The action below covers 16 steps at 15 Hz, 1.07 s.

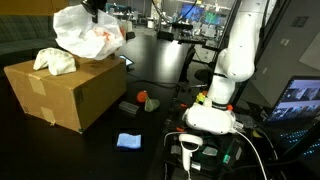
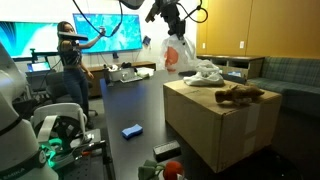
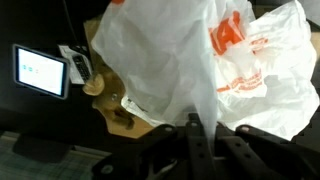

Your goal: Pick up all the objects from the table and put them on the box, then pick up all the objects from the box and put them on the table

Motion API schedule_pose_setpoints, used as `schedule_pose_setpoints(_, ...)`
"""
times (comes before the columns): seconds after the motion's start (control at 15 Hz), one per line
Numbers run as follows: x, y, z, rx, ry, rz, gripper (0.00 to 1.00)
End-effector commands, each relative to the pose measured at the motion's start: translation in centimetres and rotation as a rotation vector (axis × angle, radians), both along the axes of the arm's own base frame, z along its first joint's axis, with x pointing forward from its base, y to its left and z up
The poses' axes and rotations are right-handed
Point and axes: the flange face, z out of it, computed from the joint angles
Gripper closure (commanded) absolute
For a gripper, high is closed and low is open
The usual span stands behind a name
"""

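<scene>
The white plastic bag hangs by the edge of the brown cardboard box, so my gripper should lower it next and move it over the cream-white cloth.
My gripper is shut on the top of the white plastic bag with red print, which hangs above the far end of the brown cardboard box. In the wrist view the bag covers the middle and right of the frame and its neck is pinched at the gripper. A cream-white cloth and a brown lump lie on the box. On the black table lie a blue square pad, a small orange-red item and a dark flat bar.
The robot's white base stands at the table's edge, with a white device and cables beside it. A person stands by screens at the back. A lit small screen shows below the bag.
</scene>
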Motion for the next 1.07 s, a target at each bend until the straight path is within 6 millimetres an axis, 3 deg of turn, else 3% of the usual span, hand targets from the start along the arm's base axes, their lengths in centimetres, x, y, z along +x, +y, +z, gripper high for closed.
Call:
schedule_pose_setpoints(0.0,4.7,3.2,1.3,0.080,0.011,0.141,1.00)
schedule_pose_setpoints(0.13,6.2,4.6,1.4,0.091,0.025,0.199,1.00)
schedule_pose_setpoints(0.2,7.8,5.2,-0.5,0.089,0.038,0.210,1.00)
schedule_pose_setpoints(0.33,9.3,6.9,-2.7,0.053,0.075,0.227,1.00)
schedule_pose_setpoints(0.53,11.0,9.4,-6.9,0.003,0.141,0.212,1.00)
schedule_pose_setpoints(0.67,10.9,11.5,-8.2,-0.035,0.176,0.193,1.00)
schedule_pose_setpoints(0.73,13.0,8.2,-9.0,-0.056,0.185,0.213,1.00)
schedule_pose_setpoints(0.8,13.6,8.2,-9.5,-0.065,0.185,0.210,1.00)
schedule_pose_setpoints(1.0,14.8,3.6,-7.4,-0.064,0.142,0.223,1.00)
